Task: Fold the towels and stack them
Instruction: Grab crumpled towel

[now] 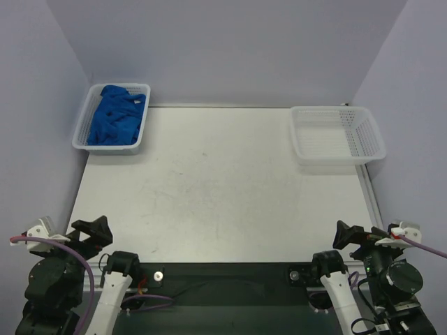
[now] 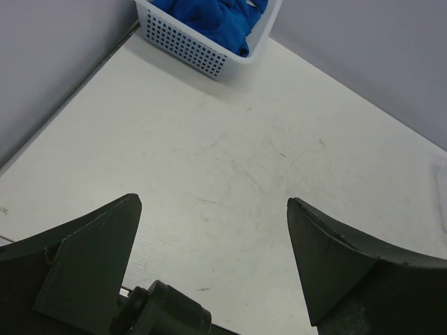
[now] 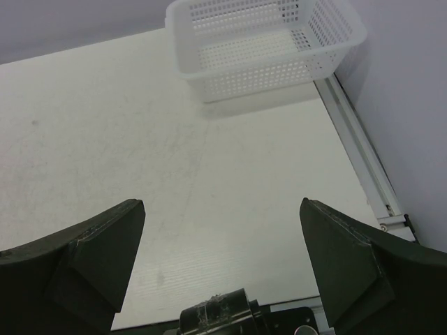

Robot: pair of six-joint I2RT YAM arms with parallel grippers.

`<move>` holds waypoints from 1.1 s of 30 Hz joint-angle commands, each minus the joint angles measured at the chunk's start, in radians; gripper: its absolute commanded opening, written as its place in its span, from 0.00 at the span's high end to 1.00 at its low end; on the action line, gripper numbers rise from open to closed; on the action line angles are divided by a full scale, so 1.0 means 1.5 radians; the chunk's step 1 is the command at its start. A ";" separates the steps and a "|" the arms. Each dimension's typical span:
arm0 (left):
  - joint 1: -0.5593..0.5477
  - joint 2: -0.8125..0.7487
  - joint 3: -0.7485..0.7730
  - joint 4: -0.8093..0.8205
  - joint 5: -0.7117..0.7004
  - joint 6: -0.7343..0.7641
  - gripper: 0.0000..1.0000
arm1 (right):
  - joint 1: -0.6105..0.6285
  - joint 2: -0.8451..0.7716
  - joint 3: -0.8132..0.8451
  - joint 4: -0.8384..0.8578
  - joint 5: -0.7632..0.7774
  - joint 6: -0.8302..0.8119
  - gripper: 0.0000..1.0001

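Observation:
I keep moving my left gripper into the basket and close it on the near folds (image 1: 112,137), because its fingers are open and it has a clear way (image 1: 112,183) to the blue towels.
The towels (image 1: 115,116) are a crumpled royal-blue heap filling a white mesh basket (image 1: 82,136) at the far left corner; the left wrist view catches the same towels (image 2: 209,17) at its top edge. My left gripper (image 1: 91,231) rests open at the near left edge, far from the heap, nothing between its fingers (image 2: 98,244). At the near right my right gripper (image 1: 349,236) is likewise open and empty, its fingers (image 3: 335,244) wide apart over bare table.
A second white mesh basket (image 1: 370,136) stands with nothing in it at the far right, also seen as the basket (image 3: 209,84) in the right wrist view. Lilac walls close in left, back and right. A metal rail (image 3: 360,160) runs along the table's right edge.

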 commanded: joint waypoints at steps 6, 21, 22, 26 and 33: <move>-0.004 0.043 -0.019 0.022 0.012 -0.031 0.03 | 0.021 0.005 0.009 0.004 0.005 0.018 0.00; -0.004 0.289 0.005 0.104 0.064 -0.093 0.03 | 0.077 0.003 0.020 0.004 0.014 0.030 0.00; -0.004 0.316 0.011 0.111 0.066 -0.090 0.03 | 0.077 0.009 0.026 0.003 0.004 0.030 0.00; -0.002 0.459 0.048 0.184 0.035 -0.070 0.02 | 0.077 0.065 0.051 0.002 -0.033 0.016 0.00; 0.082 0.686 0.117 0.333 0.089 -0.012 0.06 | 0.079 0.172 0.095 0.003 -0.065 0.030 0.00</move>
